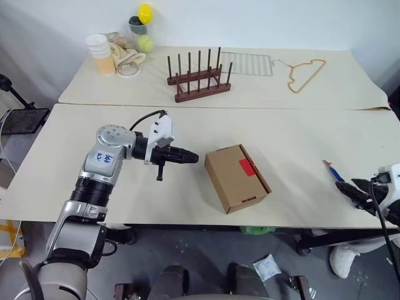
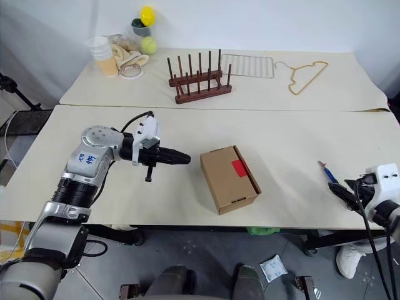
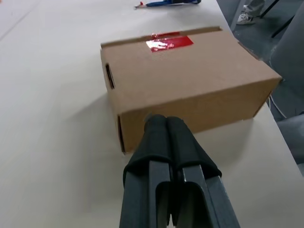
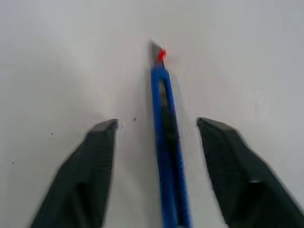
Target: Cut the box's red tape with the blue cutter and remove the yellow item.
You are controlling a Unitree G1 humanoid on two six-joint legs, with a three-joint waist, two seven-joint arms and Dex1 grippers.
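Observation:
The box lies slanted (image 1: 236, 179) to the near edge of the table. My right gripper should first push its near corner (image 1: 268, 191) square, and then my left gripper will hold the box's lid down.
The box (image 1: 236, 179) is a brown carton lying closed near the middle of the front table, with the red tape (image 1: 247, 166) across its flap edge. My left gripper (image 1: 192, 157) is shut and empty, pointing at the box's left side from a short way off; its fingertips (image 3: 159, 122) stand just short of the cardboard wall. The blue cutter (image 1: 332, 170) lies on the table at the far right. My right gripper (image 4: 156, 124) is open and straddles the cutter (image 4: 167, 152), its fingers apart from it on both sides. The yellow ball is in plain view on top of the tube of balls.
On the rear table stand a dark wooden peg rack (image 1: 199, 80), a wire grid (image 1: 247, 62), a tan hanger (image 1: 306, 74), stacked cups (image 1: 101, 53) and a tube of balls (image 1: 144, 28). The front table's near edge (image 1: 187, 222) runs just below the box.

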